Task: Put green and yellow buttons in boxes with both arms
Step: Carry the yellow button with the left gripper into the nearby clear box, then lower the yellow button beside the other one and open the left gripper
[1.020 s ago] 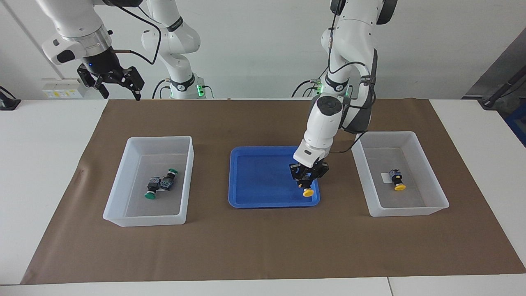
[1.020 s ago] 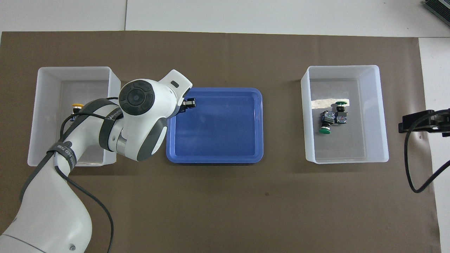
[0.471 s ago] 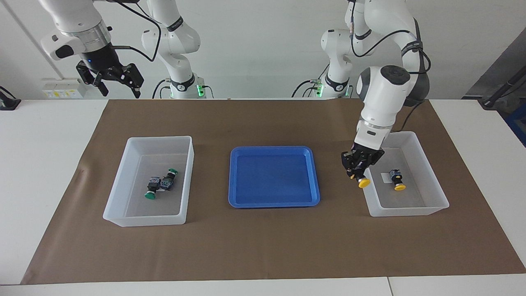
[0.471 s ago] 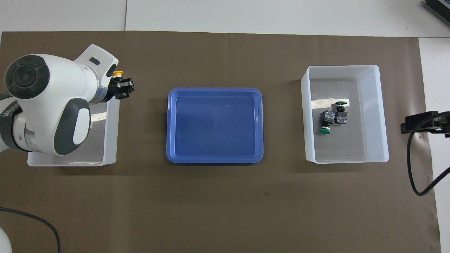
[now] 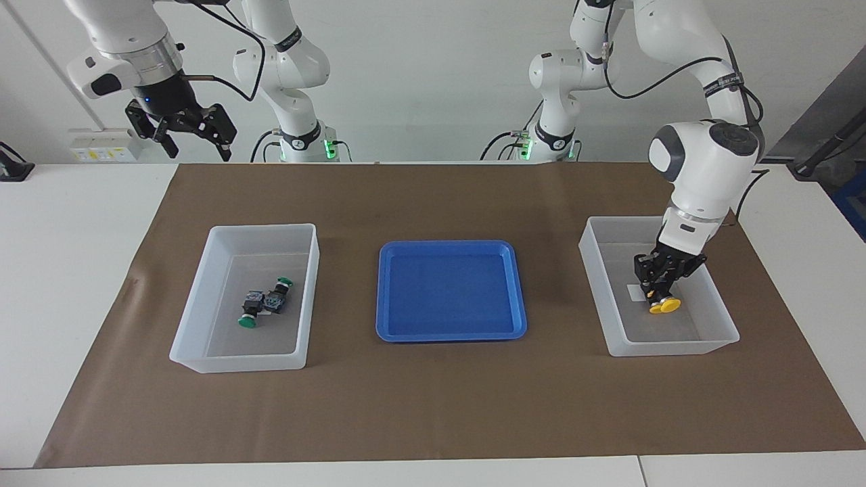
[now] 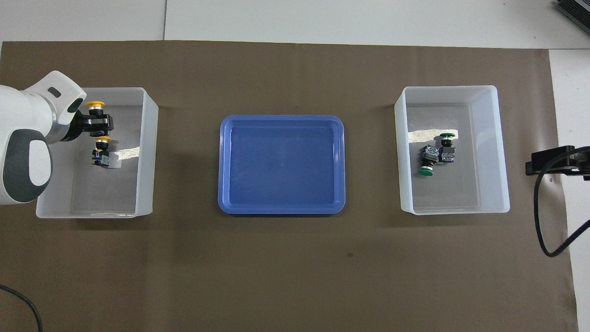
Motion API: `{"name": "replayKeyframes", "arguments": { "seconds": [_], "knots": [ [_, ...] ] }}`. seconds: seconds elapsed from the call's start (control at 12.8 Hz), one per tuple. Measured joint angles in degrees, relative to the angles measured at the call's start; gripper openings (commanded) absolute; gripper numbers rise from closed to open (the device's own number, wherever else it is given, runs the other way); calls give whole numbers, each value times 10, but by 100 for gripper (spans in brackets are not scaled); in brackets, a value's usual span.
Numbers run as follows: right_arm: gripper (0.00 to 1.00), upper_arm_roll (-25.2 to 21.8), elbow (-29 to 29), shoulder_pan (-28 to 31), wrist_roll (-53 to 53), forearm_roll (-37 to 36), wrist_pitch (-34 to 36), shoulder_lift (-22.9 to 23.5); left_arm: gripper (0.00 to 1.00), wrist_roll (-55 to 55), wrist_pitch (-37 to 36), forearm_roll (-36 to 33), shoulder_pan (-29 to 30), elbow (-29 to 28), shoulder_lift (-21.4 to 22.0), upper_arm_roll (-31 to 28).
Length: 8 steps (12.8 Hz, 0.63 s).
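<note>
The held yellow button [image 6: 96, 104] is over the box and the box's bottom [image 6: 123, 158] is free beside the lying one, so my left gripper should next lower to that bottom and let go there.
My left gripper [image 5: 659, 283] is shut on a yellow button [image 5: 665, 306] and holds it over the box [image 5: 676, 348] at the left arm's end of the table. In the overhead view the left gripper [image 6: 97, 123] holds this button [image 6: 95, 104] beside a second yellow button [image 6: 101, 151] that lies on the floor of that box [image 6: 152, 152]. Two green buttons [image 5: 249, 315] [image 5: 279, 293] lie together in the other box [image 5: 264, 228], also in the overhead view [image 6: 427, 162] [image 6: 447, 147]. My right gripper [image 5: 199, 143] waits open and empty, raised over the right arm's end.
A shallow blue tray [image 5: 450, 291] sits empty between the two boxes, also in the overhead view [image 6: 281, 163]. A brown mat [image 5: 433, 406] covers the table under everything. A black cable [image 6: 541, 221] hangs at the right arm's end.
My left gripper has carried the yellow button from the blue tray across to the box at the left arm's end and now holds it higher. The right arm has barely moved.
</note>
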<state>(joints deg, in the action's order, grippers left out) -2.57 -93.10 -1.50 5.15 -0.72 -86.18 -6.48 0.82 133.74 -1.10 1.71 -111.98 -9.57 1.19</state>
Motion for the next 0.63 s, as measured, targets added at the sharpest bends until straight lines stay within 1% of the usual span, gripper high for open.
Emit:
{"name": "replayKeyframes", "arguments": {
  "seconds": [0.16,0.39,0.47,0.55,0.63],
  "knots": [
    [100,0,0,0,0,0,0,0,0,-28,27,0,5,-36,0,1],
    [100,0,0,0,0,0,0,-2,0,-36,96,0,5,-112,-1,5],
    [100,0,0,0,0,0,0,-3,19,-38,104,0,5,-127,-1,6],
    [100,0,0,0,0,0,0,-3,77,-39,106,0,5,-137,-1,7],
    [100,0,0,0,0,0,0,-4,100,-39,106,0,4,-142,-1,7]
  ]
}}
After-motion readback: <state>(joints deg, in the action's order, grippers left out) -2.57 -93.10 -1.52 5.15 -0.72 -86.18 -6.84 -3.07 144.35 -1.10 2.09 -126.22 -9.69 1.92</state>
